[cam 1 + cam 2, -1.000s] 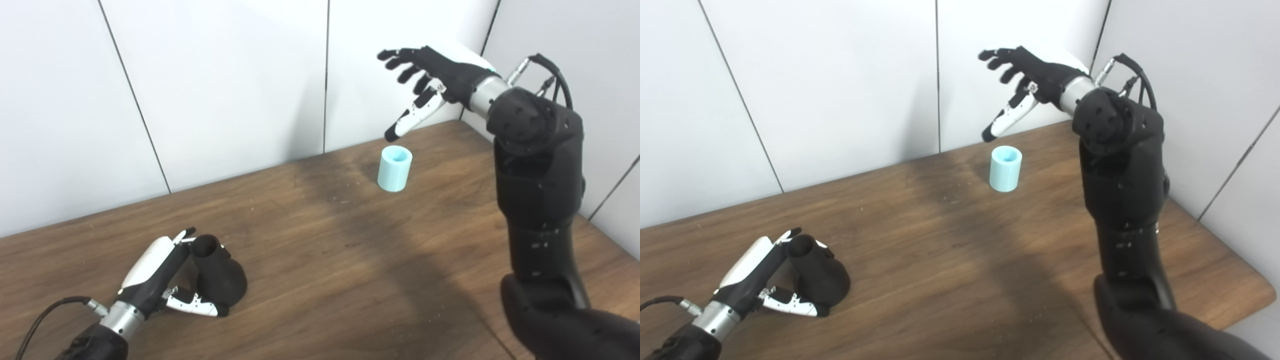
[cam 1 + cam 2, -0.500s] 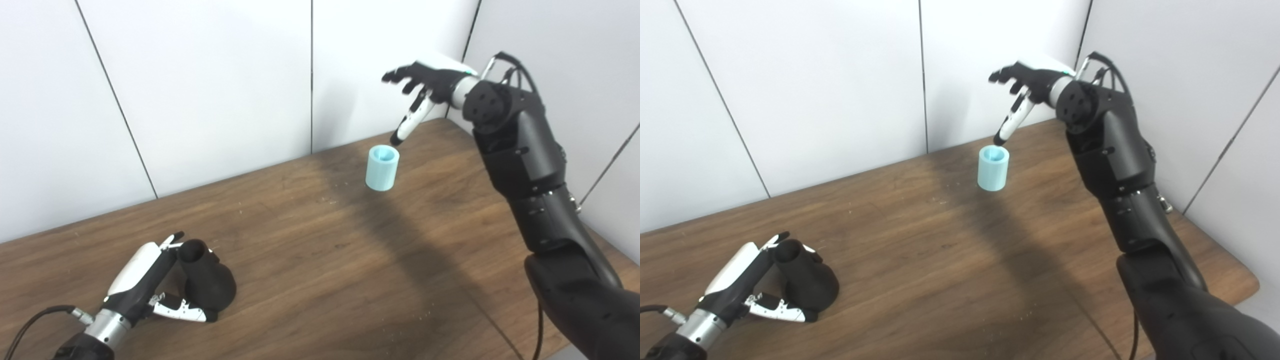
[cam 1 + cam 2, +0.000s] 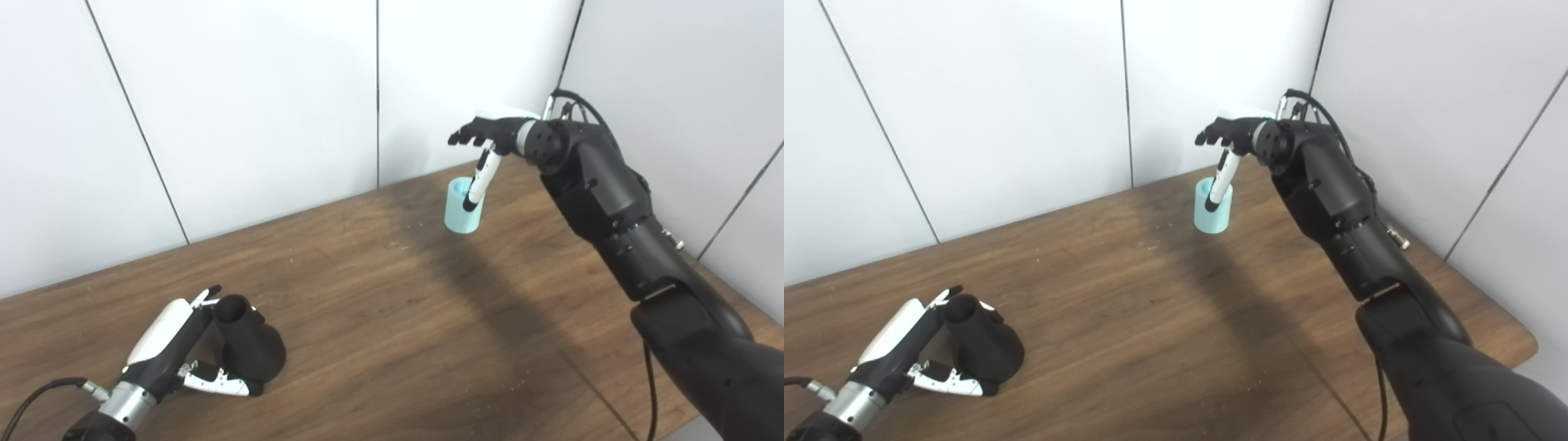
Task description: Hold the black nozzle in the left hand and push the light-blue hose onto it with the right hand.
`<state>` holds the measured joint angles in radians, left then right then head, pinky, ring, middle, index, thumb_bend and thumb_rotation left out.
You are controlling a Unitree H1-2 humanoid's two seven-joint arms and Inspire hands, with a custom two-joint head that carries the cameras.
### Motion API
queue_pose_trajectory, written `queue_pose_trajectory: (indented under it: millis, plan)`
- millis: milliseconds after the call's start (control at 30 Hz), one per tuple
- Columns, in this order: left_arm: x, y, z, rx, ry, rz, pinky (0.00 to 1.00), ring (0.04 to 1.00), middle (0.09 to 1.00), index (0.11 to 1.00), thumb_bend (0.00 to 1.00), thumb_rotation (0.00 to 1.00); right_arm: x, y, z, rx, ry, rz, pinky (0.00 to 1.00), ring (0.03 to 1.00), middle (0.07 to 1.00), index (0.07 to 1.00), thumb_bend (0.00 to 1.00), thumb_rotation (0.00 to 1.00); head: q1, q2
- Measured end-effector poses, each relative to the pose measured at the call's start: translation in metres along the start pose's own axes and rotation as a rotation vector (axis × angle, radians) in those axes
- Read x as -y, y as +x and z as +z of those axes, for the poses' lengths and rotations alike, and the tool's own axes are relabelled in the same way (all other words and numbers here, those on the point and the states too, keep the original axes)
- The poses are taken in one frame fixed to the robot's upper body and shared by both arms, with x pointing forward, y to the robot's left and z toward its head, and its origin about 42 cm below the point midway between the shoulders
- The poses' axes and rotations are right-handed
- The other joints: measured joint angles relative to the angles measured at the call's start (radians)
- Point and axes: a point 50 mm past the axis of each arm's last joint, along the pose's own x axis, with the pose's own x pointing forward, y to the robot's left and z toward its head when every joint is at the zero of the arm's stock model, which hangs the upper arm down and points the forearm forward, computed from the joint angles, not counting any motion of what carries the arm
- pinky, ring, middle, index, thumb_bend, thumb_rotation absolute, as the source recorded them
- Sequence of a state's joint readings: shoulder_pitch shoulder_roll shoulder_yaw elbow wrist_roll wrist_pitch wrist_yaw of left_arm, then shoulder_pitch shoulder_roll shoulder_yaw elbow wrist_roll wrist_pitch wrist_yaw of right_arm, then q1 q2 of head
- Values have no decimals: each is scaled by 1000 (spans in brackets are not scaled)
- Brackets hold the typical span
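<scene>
The black nozzle's neck gets wider into a base, so the light-blue hose will cover the neck and stop above the base when I push it.
The black nozzle stands upright on the wooden table at the lower left, wide base down. My left hand lies beside it with fingers curled around the narrow neck and the thumb along the base; it is closed on it, holding it. The light-blue hose, a short upright tube, stands at the back of the table, slightly right of centre, near the wall. My right hand hovers just over it, open, fingers spread above its top and the thumb hanging down across its front.
White wall panels enclose the table at the back and right. The table's right front corner is rounded. My right arm stretches over the table's right side.
My right hand has come down from high above the hose to just over it, its thumb now across the tube's front. The camera has shifted; left hand and nozzle have stayed put.
</scene>
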<state>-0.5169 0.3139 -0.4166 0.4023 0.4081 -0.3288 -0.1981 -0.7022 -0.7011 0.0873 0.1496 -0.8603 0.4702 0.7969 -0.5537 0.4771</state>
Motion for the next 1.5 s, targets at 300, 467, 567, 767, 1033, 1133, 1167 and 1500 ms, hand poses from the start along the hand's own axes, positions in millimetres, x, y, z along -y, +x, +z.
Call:
queue_pose_trajectory:
  millis: [300, 467, 567, 767, 1033, 1133, 1167, 1500]
  plan:
    - [0, 0, 0, 0, -2, 0, 1000, 617, 486, 487, 526, 0, -11, 9, 8, -36, -92, 20, 760, 908, 910, 868, 931, 103, -2, 5]
    - [0, 0, 0, 1, -2, 0, 1000, 618, 486, 486, 526, 0, -16, 14, 5, -58, -108, 30, 758, 913, 913, 867, 933, 104, 5, 9]
    - [0, -1, 0, 0, -3, 1, 1000, 618, 486, 486, 526, 0, -19, 17, 5, -65, -118, 29, 757, 906, 913, 867, 932, 95, 9, 14]
    - [0, -2, 0, -1, -8, 3, 1000, 618, 488, 486, 526, 0, -24, 23, 4, -77, -133, 31, 752, 894, 912, 859, 926, 83, 12, 15]
    - [0, -3, -1, -3, -9, 5, 1000, 619, 488, 486, 526, 0, -21, 28, 8, -58, -132, 4, 687, 825, 867, 838, 918, 55, 15, 20]
    - [0, -3, -1, -3, -9, 5, 1000, 619, 488, 485, 526, 0, -24, 30, 8, -43, -132, 1, 673, 802, 854, 826, 896, 38, 29, 18]
    - [0, -3, 0, -2, -9, 5, 1000, 619, 488, 485, 526, 0, -24, 31, 8, -39, -129, 0, 664, 792, 848, 822, 886, 30, 32, 20]
    - [1, -7, 0, -8, -13, 12, 1000, 620, 493, 482, 525, 0, -35, 45, 6, -38, -80, -14, 619, 754, 822, 809, 863, 8, 40, 20]
